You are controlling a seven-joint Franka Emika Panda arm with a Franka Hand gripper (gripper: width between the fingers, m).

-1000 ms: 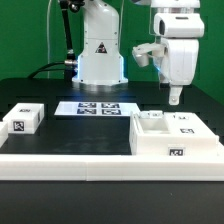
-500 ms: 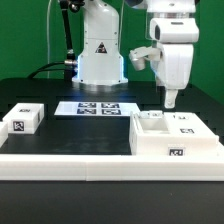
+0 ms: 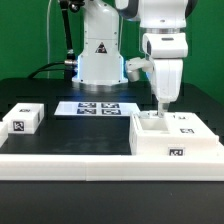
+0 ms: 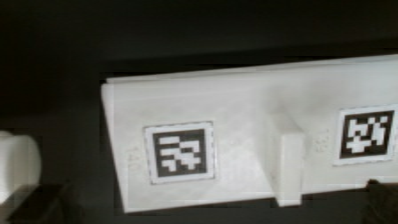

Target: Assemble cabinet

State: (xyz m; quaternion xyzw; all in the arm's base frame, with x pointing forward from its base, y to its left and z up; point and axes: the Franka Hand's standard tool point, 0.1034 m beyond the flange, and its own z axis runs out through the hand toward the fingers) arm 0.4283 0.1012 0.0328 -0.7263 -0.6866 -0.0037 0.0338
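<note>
I see the cabinet [image 3: 175, 138] lying low with square tags [image 3: 187, 131] facing up, and I expect it to stand tall on its end, tags outward, when I tip it.
The cabinet [image 3: 176, 137] is a white open-topped box with square tags, standing at the exterior view's right on the black table. My gripper [image 3: 159, 108] hangs just above the middle of its rear edge, fingers pointing down, and holds nothing. In the wrist view the cabinet [image 4: 231, 110] fills most of the picture, with two tags and a thin white divider [image 4: 290, 166] inside. The gripper [image 4: 199, 216] shows only as dark fingertips at the two lower corners, wide apart and open.
A small white tagged block [image 3: 24, 119] lies at the exterior view's left. The marker board [image 3: 98, 108] lies flat in front of the robot base [image 3: 100, 55]. A long white ledge [image 3: 70, 162] runs along the front.
The gripper has moved toward the exterior view's left and down, to just above the middle of the cabinet's rear edge. Nothing else moved.
</note>
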